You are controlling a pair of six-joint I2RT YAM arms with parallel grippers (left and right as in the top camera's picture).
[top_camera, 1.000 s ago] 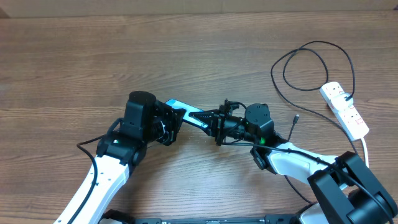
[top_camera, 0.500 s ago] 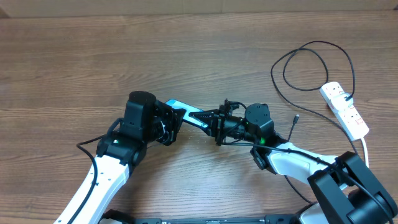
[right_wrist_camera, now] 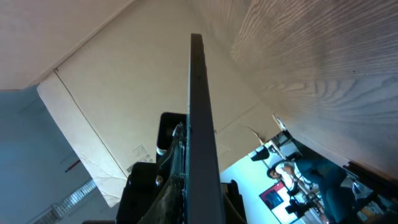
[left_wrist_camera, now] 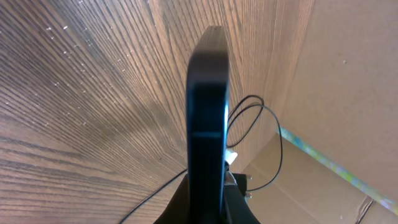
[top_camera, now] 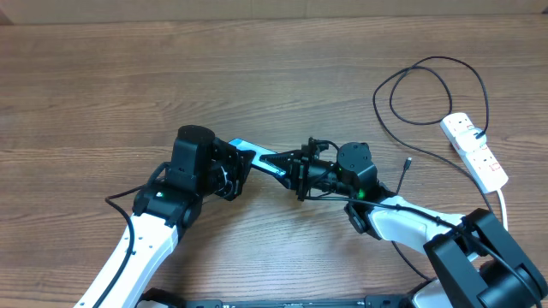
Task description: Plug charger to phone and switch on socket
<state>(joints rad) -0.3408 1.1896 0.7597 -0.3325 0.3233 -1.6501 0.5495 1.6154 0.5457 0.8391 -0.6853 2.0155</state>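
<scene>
The phone (top_camera: 262,160) is held by both grippers while the plug tip (top_camera: 408,162) lies loose, so next my left gripper pulls the phone away and frees my right gripper for the plug.
The phone (top_camera: 257,156) is held up on edge above the table between both arms, its blue screen partly showing. My left gripper (top_camera: 238,164) is shut on its left end, and the dark edge of the phone (left_wrist_camera: 208,106) rises straight out of the left gripper (left_wrist_camera: 208,208). My right gripper (top_camera: 287,162) has its jaws against the other end, with the phone (right_wrist_camera: 200,124) standing edge-on in the right gripper (right_wrist_camera: 202,202). The charger (top_camera: 438,58) loops over the table at the right, its plug tip (top_camera: 407,161) lying loose. The socket (top_camera: 475,150) lies at the far right.
A thick white cord (top_camera: 502,204) runs from the socket toward the front edge. Both arm bases fill the front of the table. Cardboard walls stand beyond the table's far edge (left_wrist_camera: 348,74).
</scene>
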